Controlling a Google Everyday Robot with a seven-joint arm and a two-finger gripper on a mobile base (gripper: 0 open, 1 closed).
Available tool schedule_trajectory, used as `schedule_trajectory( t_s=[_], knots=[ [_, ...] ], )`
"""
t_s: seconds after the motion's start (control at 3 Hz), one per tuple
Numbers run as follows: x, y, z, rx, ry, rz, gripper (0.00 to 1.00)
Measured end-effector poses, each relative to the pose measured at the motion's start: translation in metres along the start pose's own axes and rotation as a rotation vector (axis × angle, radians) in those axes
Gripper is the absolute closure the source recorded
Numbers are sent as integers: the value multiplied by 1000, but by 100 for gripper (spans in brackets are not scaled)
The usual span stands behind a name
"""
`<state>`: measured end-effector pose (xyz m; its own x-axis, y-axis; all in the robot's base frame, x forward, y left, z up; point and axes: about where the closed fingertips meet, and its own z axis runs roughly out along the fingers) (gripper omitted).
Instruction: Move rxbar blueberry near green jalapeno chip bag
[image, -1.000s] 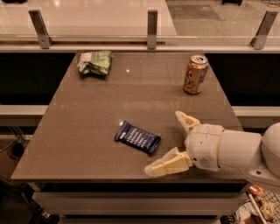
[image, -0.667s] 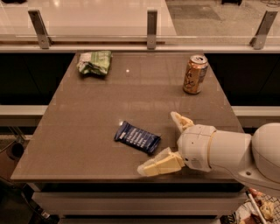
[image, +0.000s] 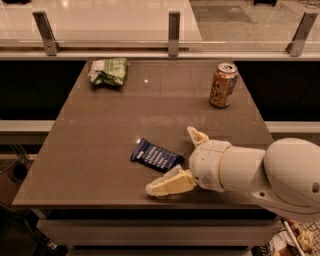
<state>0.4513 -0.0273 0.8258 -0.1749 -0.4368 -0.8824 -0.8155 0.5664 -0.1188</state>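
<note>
The bar (image: 157, 156) will stick out stiff and unbent when I lift it by one end, since the rxbar blueberry's long edges (image: 162, 148) run straight.
The rxbar blueberry (image: 156, 155), a flat dark blue wrapper with white lettering, lies on the brown table (image: 100, 130) near its front middle. The green jalapeno chip bag (image: 108, 71), light green and white, lies at the table's far left corner. My gripper (image: 174, 159) is open just right of the bar, its cream fingers (image: 170, 183) spread front and back. The bar's right end lies at the mouth between the fingers. Nothing is held.
An orange drink can (image: 223, 85) stands upright at the far right of the table. A glass rail with metal posts (image: 173, 33) runs behind the table. Dark gaps flank the table on both sides.
My gripper has moved left toward the blue bar, with the fingers still spread. The bar, the bag and the can have not moved.
</note>
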Motion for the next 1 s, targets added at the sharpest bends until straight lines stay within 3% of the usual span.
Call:
schedule_trajectory(
  t_s=[0.67,1.0],
  knots=[
    [1,-7,18,-17,-10,25,0],
    [4,-9,26,-49,-7,37,17]
  ],
)
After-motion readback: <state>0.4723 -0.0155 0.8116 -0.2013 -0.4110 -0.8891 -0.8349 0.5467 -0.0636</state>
